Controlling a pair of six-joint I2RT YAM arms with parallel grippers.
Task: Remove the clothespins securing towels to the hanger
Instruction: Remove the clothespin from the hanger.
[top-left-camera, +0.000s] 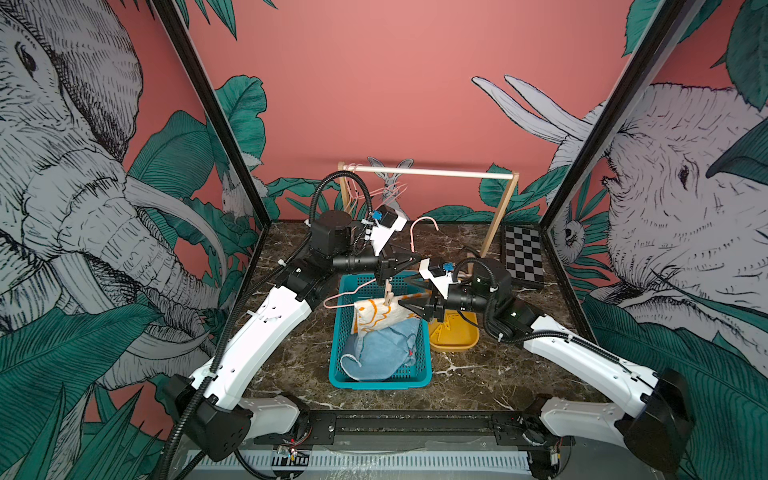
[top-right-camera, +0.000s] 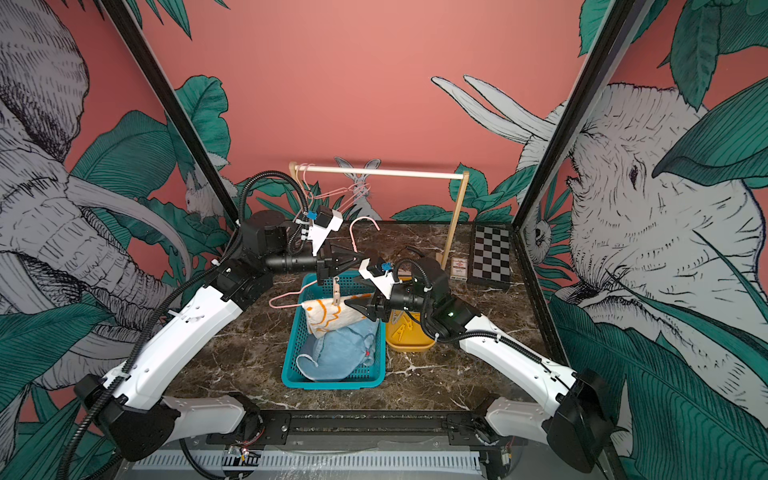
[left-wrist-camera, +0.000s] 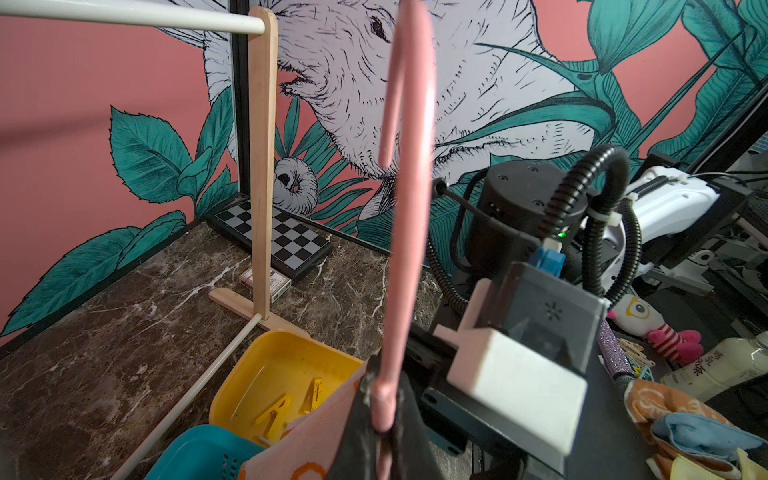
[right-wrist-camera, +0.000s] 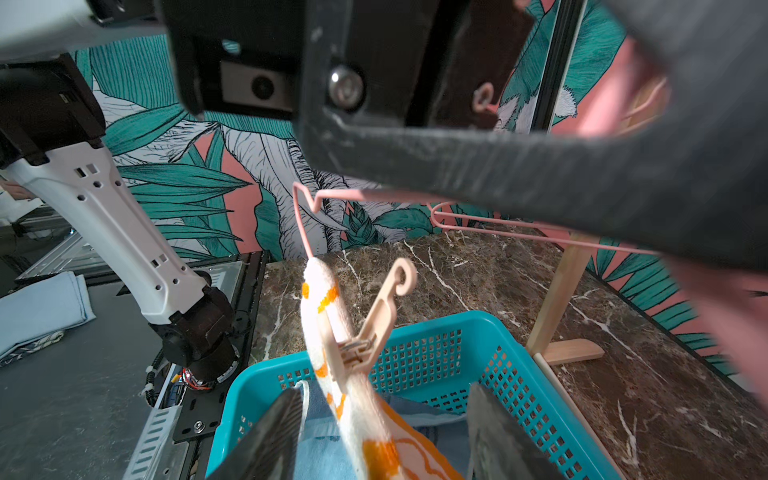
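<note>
Both arms (right-wrist-camera: 382, 310) of the beige clothespin (right-wrist-camera: 357, 352) sit in line inside my right gripper's open fingers, so I should move in next until the fingers straddle them, then close.
My left gripper (top-left-camera: 409, 262) is shut on the neck of a pink wire hanger (top-left-camera: 424, 224), holding it above the teal basket (top-left-camera: 338, 374). A cream towel (top-left-camera: 376, 318) with orange flower outlines hangs from the hanger's bar. A beige clothespin (top-left-camera: 389, 296) pins it there, and shows close up as the clothespin (right-wrist-camera: 374, 328) in the right wrist view. My right gripper (right-wrist-camera: 385, 390) is open just below the pin, its fingers (right-wrist-camera: 270, 436) on either side of the towel (right-wrist-camera: 322, 299). Light blue towels (top-left-camera: 378, 353) lie in the basket. Two yellow clothespins (left-wrist-camera: 274, 411) lie in the yellow tray (left-wrist-camera: 232, 374).
A wooden rack (top-left-camera: 428, 171) stands at the back with more pink hangers (top-left-camera: 353, 187) at its left end. A checkerboard (top-left-camera: 523, 257) and a small box (top-right-camera: 458, 266) lie at the back right. The yellow tray (top-left-camera: 455, 343) sits right of the basket.
</note>
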